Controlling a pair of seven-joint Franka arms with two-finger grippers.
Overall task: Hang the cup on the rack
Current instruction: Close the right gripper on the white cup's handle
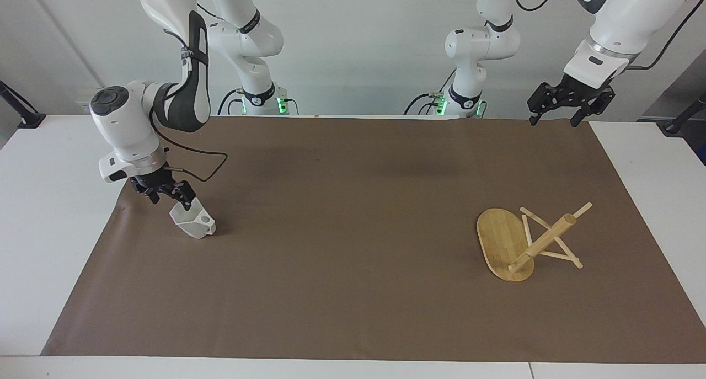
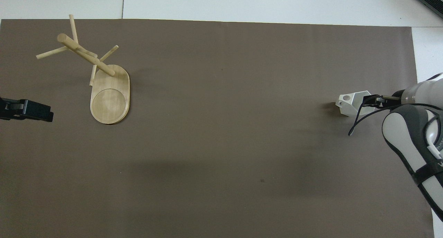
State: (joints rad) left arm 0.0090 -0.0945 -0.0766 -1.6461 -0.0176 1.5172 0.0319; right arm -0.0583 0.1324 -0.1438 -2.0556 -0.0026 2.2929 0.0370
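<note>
The rack's wide base [image 2: 110, 100] sits flat on the mat, so I expect the rack to stay in place when the robot slides the cup's handle onto a peg.
The white faceted cup [image 1: 193, 222] lies on its side on the brown mat toward the right arm's end of the table; it also shows in the overhead view [image 2: 350, 104]. Its handle with the round hole points toward the table's middle. My right gripper [image 1: 171, 198] is open and low at the cup's rim, with one finger at the cup's mouth; in the overhead view [image 2: 369, 100] it partly covers the cup. The bamboo rack [image 1: 521, 241] stands upright on its base toward the left arm's end, its post upright and its pegs clear of the mat [image 2: 100, 82]. My left gripper [image 1: 553, 118] waits raised and open.
The brown mat [image 1: 353, 291] covers most of the white table. The left gripper's black fingers [image 2: 38, 112] show at the edge of the overhead view, beside the rack's base. The right arm's cable [image 1: 204, 169] hangs over the mat.
</note>
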